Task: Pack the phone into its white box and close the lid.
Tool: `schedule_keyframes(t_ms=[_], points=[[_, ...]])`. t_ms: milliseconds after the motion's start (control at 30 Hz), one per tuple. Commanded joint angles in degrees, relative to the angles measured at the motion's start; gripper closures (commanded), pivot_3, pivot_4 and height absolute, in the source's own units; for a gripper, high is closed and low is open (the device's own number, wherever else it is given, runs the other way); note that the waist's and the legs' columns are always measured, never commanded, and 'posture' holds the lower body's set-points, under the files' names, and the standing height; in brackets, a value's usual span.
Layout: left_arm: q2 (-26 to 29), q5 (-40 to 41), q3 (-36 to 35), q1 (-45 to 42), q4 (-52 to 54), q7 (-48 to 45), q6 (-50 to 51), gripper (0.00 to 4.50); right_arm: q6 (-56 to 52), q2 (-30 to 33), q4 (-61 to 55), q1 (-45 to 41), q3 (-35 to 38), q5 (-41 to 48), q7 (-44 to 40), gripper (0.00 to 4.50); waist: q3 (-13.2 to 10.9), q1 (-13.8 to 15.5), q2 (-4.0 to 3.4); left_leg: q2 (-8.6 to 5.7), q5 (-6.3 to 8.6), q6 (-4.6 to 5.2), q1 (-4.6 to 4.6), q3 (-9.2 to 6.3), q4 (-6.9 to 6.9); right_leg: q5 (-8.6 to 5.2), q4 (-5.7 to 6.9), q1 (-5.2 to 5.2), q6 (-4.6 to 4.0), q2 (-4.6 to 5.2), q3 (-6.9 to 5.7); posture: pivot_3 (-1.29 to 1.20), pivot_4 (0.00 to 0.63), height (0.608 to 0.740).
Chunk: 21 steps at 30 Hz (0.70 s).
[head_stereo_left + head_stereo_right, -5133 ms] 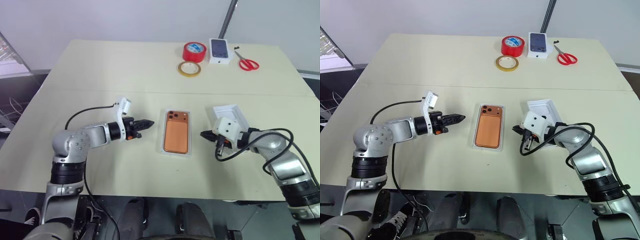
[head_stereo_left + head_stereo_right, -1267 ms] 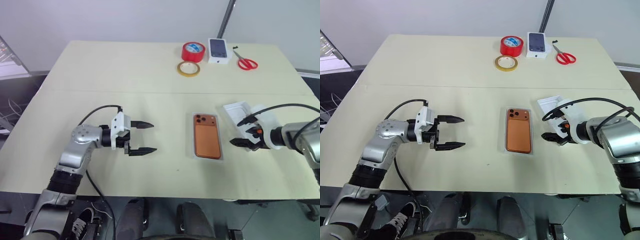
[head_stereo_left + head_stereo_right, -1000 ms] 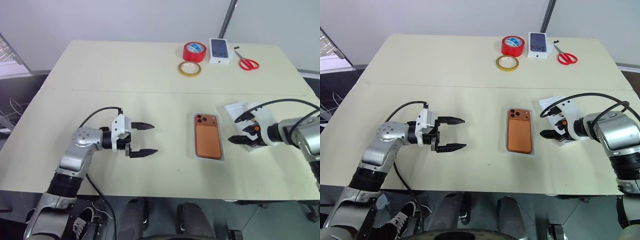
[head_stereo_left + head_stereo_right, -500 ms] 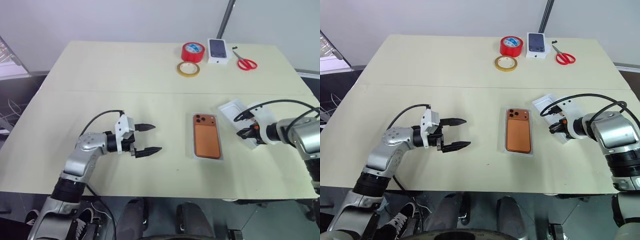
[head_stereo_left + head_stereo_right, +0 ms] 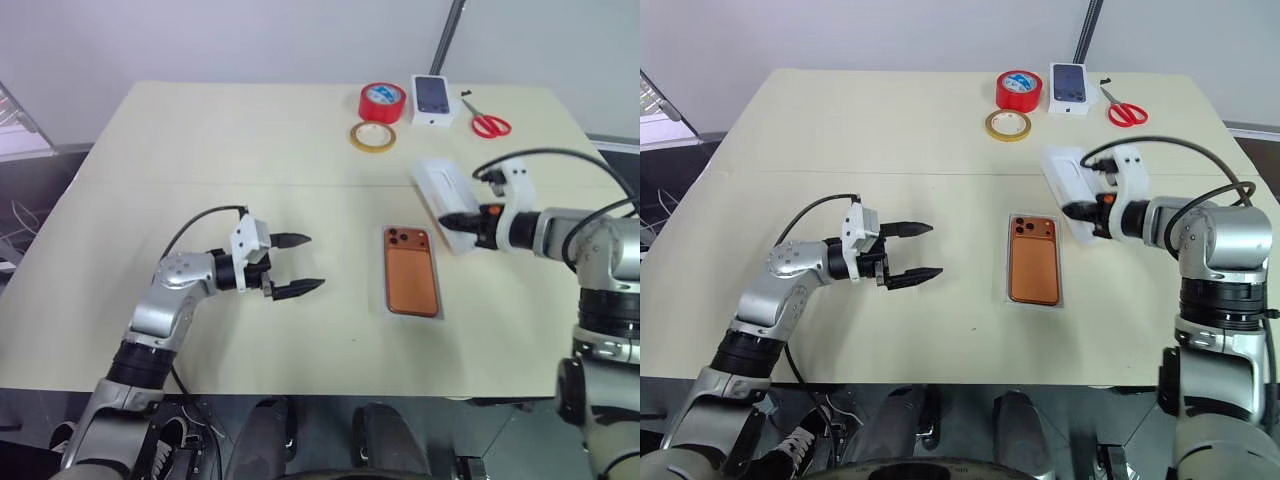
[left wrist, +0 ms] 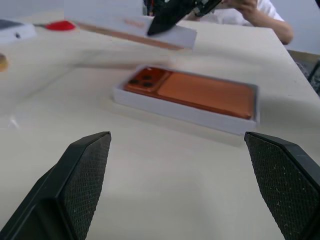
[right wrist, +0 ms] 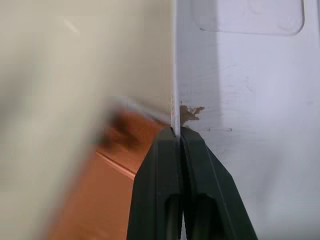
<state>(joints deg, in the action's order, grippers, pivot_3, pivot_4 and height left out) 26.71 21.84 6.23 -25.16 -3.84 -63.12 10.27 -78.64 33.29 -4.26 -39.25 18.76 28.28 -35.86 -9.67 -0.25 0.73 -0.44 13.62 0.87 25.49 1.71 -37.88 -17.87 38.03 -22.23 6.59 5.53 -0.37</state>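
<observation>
The white lid's hollow side (image 5: 440, 192) is facing up. My right gripper should set the lid upright on its edge by the phone so that my left gripper can tip it over.
The orange phone (image 5: 413, 282) lies camera side up inside the shallow white box (image 5: 386, 300) in the middle of the table. My right gripper (image 5: 447, 219) is shut on one wall of the white lid (image 5: 440, 185) and holds it tilted in the air. The lid hangs just beyond the box's far right corner. In the right wrist view the fingertips (image 7: 170, 137) pinch the lid's thin edge, with the phone blurred below. My left gripper (image 5: 313, 262) hovers open and empty to the left of the box, pointing at it.
At the table's far side are a red tape roll (image 5: 383, 101), a yellow tape ring (image 5: 372, 137), a small white box bearing a phone picture (image 5: 432, 98) and red scissors (image 5: 488, 124). A person (image 6: 250, 7) sits beyond the table.
My right gripper has shut on the lid's wall, then lifted it off the table and carried it left toward the phone. The left gripper has stayed open and shifted a little.
</observation>
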Motion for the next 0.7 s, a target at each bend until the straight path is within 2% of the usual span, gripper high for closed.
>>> schedule_keyframes(t_ms=[33, 100, 200, 267, 367, 533, 600, 700], points=[[-0.85, 0.62, -2.11, -1.51, 0.25, 1.39, -1.52, 0.0, -5.29, -6.28, -9.49, 1.42, 7.26, 6.61, 2.45, 4.47, 0.0, 0.04, 0.0, -0.01, 0.0, 0.0, 0.01, 0.0, 0.0, 0.0, 0.0, -0.01, 0.0, 0.0, 0.0, 0.0, 0.15, 0.728], [-0.72, 0.77, -2.46, -1.67, -0.2, 1.11, -1.39, 0.0, -7.14, -8.81, -12.16, 1.78, 8.53, 8.05, 3.89, 4.47, 0.0, -0.01, 0.0, -0.02, 0.0, 0.0, 0.02, 0.0, -0.01, 0.0, 0.03, -0.02, 0.0, 0.01, 0.01, 0.0, 0.15, 0.728], [-0.92, 0.96, -2.31, -1.69, 0.42, 1.56, -0.31, 0.0, -13.25, -20.98, -14.59, 2.94, 15.86, 17.38, 9.44, 4.47, 0.01, -0.29, 0.0, -0.01, 0.0, 0.0, 0.0, 0.0, 0.0, 0.0, 0.07, -0.03, 0.0, -0.01, 0.01, 0.0, 0.15, 0.728], [-0.86, 1.42, -2.28, -1.61, 0.83, 1.26, 0.26, 0.0, -13.86, -24.62, -15.82, 4.31, 17.6, 21.81, 13.3, 4.47, 0.01, -0.46, -0.02, 0.01, 0.0, 0.0, -0.02, 0.0, 0.01, 0.0, 0.1, -0.06, 0.0, -0.04, 0.01, 0.0, 0.15, 0.728], [-0.86, 2.76, -2.48, -1.57, 1.54, 0.57, 2.0, 0.87, -13.86, -28.89, -16.6, 7.2, 18.35, 32.52, 21.04, 4.5, 0.01, -0.32, -0.03, -0.03, -0.01, -0.01, 0.0, 0.0, 0.03, 0.0, 0.12, -0.07, 0.0, -0.02, 0.01, 0.0, 0.15, 0.728], [-1.7, 3.08, -1.92, -1.21, 3.23, 1.41, 2.84, 3.45, -13.85, -32.23, -15.25, 12.55, 18.5, 50.74, 35.89, 4.5, 0.01, -0.4, -0.03, -0.03, -0.01, -0.01, -0.02, 0.0, 0.06, 0.0, 0.12, -0.07, 0.0, -0.03, 0.01, 0.0, 0.15, 0.728], [-1.92, 3.05, -1.74, -0.87, 3.79, 1.67, 2.92, 4.49, -8.72, -28.84, -15.01, 17.06, 12.78, 62.49, 43.8, 4.5, 0.01, -0.42, -0.03, -0.04, -0.01, -0.01, 0.0, 0.0, 0.09, 0.0, 0.09, -0.07, 0.0, -0.01, 0.02, 0.0, 0.15, 0.728], [-2.52, 2.61, -1.75, -0.8, 3.92, 2.55, 2.4, 4.49, 4.16, -22.54, -15.42, 21.15, 2.86, 79.22, 55.68, 4.5, 0.01, -0.53, -0.03, -0.05, -0.01, 0.0, -0.02, 0.04, 0.08, 0.0, 0.05, -0.05, 0.0, 0.01, 0.04, 0.0, 0.15, 0.728]])
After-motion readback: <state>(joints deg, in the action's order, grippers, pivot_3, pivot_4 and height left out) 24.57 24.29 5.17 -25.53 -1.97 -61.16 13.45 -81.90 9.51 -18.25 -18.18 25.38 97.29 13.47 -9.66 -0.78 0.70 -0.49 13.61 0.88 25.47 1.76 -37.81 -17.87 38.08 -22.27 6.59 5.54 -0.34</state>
